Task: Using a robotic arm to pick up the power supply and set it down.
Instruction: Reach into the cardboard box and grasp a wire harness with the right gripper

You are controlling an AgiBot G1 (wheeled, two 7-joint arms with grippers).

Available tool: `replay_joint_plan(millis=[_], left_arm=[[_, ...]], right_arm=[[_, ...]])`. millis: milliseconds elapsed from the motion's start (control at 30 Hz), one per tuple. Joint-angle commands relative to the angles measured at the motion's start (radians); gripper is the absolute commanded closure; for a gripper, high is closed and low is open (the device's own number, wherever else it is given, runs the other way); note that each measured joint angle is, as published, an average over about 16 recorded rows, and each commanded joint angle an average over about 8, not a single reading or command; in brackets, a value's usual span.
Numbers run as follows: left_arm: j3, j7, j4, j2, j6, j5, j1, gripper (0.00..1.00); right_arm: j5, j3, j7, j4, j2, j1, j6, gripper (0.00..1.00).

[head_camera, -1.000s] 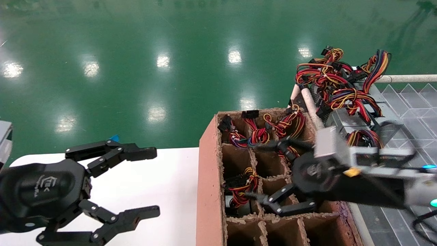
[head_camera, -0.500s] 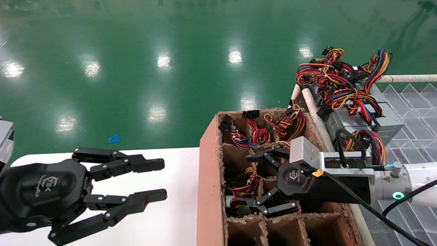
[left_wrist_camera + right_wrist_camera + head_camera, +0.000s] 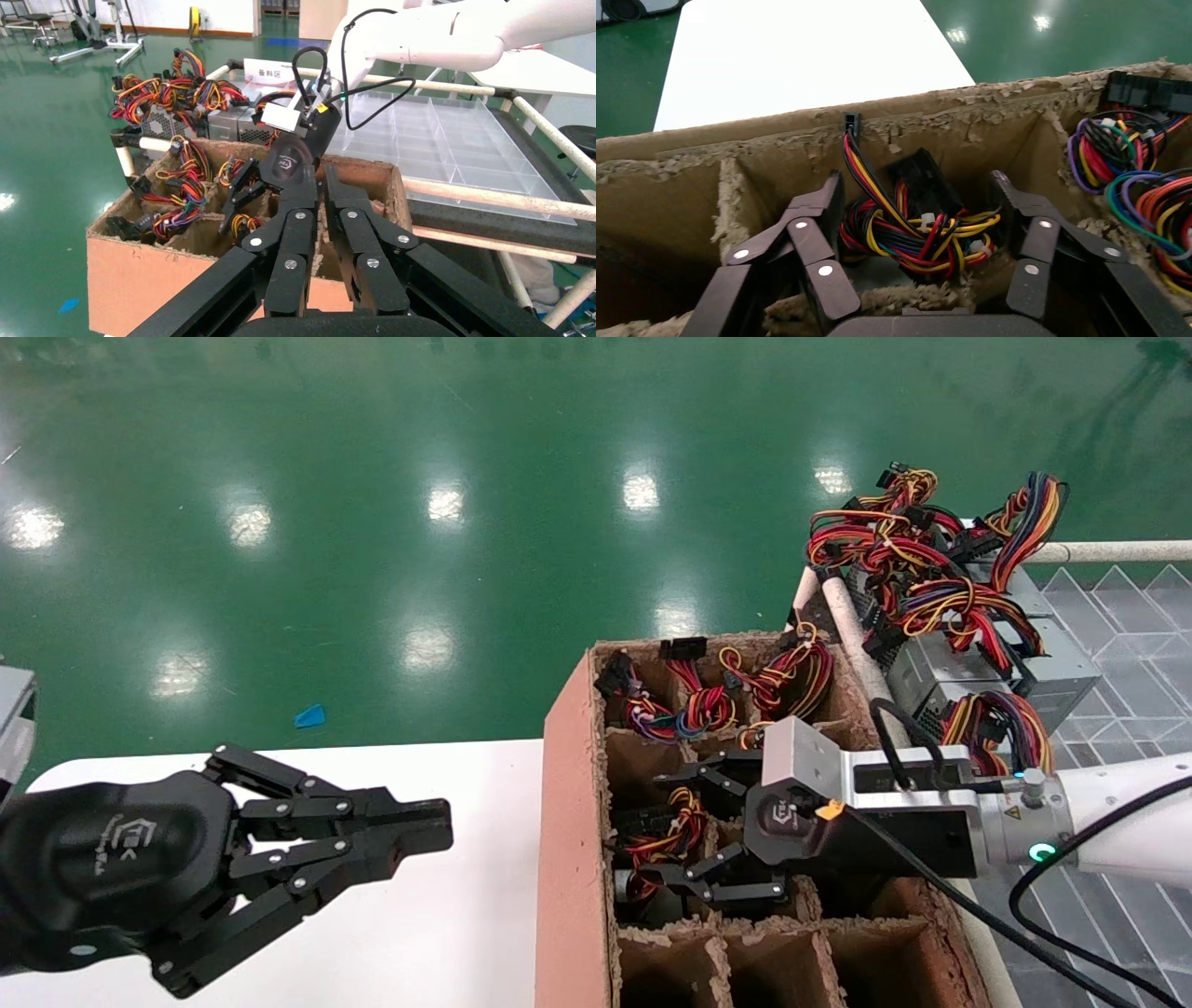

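Observation:
I can see grey body under the wire bundle (image 3: 673, 829), so the power supply will come up hanging from its wires when I lift the bundle.
A power supply sits down in a middle cell of the brown cardboard divided box (image 3: 566, 822). Only a bit of its grey body (image 3: 878, 274) shows under its red, yellow and black wire bundle (image 3: 919, 235), which also shows in the head view (image 3: 672, 808). My right gripper (image 3: 661, 826) is open and reaches into that cell, one finger on each side of the bundle (image 3: 916, 179), and I cannot tell whether they touch it. My left gripper (image 3: 410, 826) hovers over the white table with its fingers (image 3: 295, 210) shut on nothing.
Other cells at the box's far end hold more wire bundles (image 3: 745, 691). Behind the box, past a pipe rail (image 3: 843, 607), several grey power supplies (image 3: 968, 663) lie with tangled cables. A clear divided tray (image 3: 1117, 617) lies at the right. The white table (image 3: 447, 933) is left of the box.
My left gripper's fingers have gone from wide open to shut. My right gripper has moved left and lower into the cell, still open, around the wire bundle.

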Motion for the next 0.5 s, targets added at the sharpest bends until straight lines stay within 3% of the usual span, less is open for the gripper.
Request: replay_joint_plan(millis=[33, 500], left_arm=[[0.000, 0.000, 0.000, 0.000, 0.000, 0.000, 0.000, 1.00], [0.000, 0.000, 0.000, 0.000, 0.000, 0.000, 0.000, 1.00]], right_arm=[[-0.004, -0.002, -0.014, -0.021, -0.008, 0.009, -0.001, 1.00], [-0.030, -0.020, -0.055, -0.076, -0.020, 0.045, -0.028, 1.00]])
